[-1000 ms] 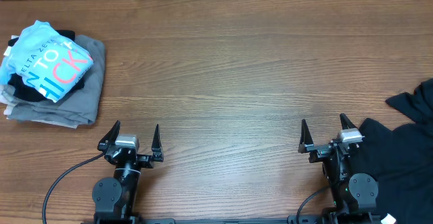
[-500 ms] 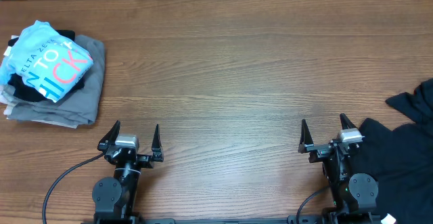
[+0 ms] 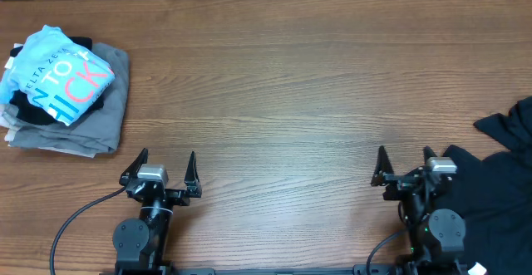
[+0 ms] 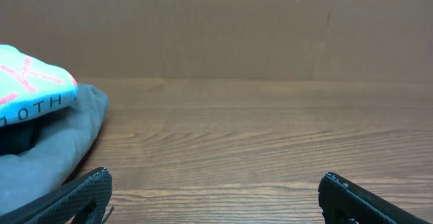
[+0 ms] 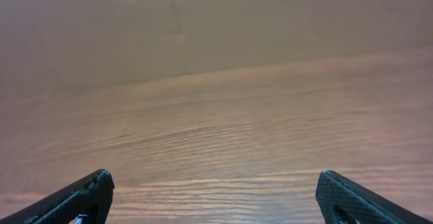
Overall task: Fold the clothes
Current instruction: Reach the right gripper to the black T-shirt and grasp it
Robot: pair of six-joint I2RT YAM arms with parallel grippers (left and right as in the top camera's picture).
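Observation:
The black T-shirt (image 3: pixel 489 193) lies crumpled at the edge of the table, far from my left gripper. My right gripper should therefore pull the T-shirt to the middle (image 3: pixel 332 125) first.
The clothes, a crumpled black T-shirt (image 3: pixel 492 198), lie at the right edge of the wooden table (image 3: pixel 283 84) and run out of the overhead view. My right gripper (image 3: pixel 405 152) stands open just left of the shirt, its right finger close to the fabric's edge. Only bare wood shows between its fingers in the right wrist view, where the right gripper (image 5: pixel 214 176) holds nothing. My left gripper (image 3: pixel 167 154) rests open at the front left, far from the shirt. The left gripper (image 4: pixel 215 176) is empty too.
A pile sits at the far left: a light blue printed shirt (image 3: pixel 56 71) on a grey garment (image 3: pixel 104 113). The left wrist view shows the same blue shirt (image 4: pixel 27 82) and grey garment (image 4: pixel 64 132) at its left edge. A brown wall (image 4: pixel 216 28) backs the table.
My right gripper has shifted slightly to the right, closer to the black T-shirt. The left arm and the clothes have not moved.

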